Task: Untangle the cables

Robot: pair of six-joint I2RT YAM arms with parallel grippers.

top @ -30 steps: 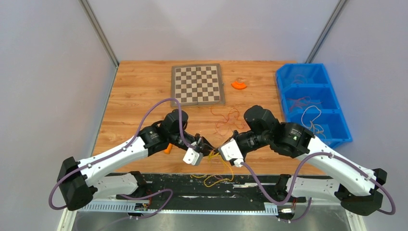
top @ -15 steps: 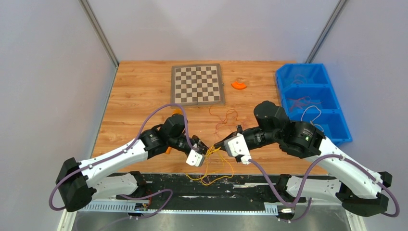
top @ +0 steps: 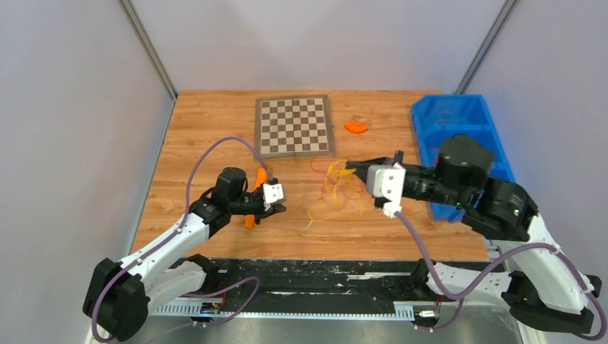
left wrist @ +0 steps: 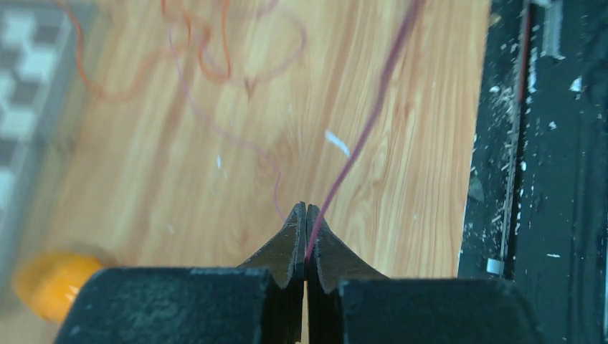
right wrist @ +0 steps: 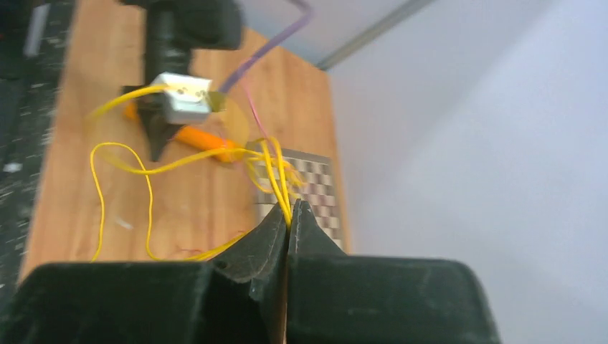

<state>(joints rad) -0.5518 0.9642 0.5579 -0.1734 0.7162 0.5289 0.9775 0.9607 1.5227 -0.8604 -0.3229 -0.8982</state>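
The purple cable from my left gripper goes into the yellow cables (right wrist: 267, 141), so my right gripper should pull the yellow cables out of the way toward the blue bin (top: 446, 211).
My right gripper (top: 348, 166) is shut on a bunch of thin yellow cables (top: 335, 192), which hang from its tips in loose loops down to the table. In the right wrist view the yellow cables (right wrist: 147, 208) run out from between the closed tips (right wrist: 289, 212). My left gripper (top: 282, 208) sits to the left, low over the table. In the left wrist view its tips (left wrist: 306, 213) are shut on one thin purple cable (left wrist: 358, 140), which stretches away up and to the right. Looser reddish strands (left wrist: 201, 64) lie on the wood beyond.
A chessboard (top: 294, 125) lies at the far middle, with a small orange piece (top: 355, 127) to its right. An orange marker-shaped stick (top: 250, 219) lies under the left wrist. A blue bin (top: 448, 104) holding more wires stands far right, partly behind the right arm.
The two grippers have pulled apart: the left went left, the right went right and farther back. The yellow cables left the near table edge and now hang mid-table.
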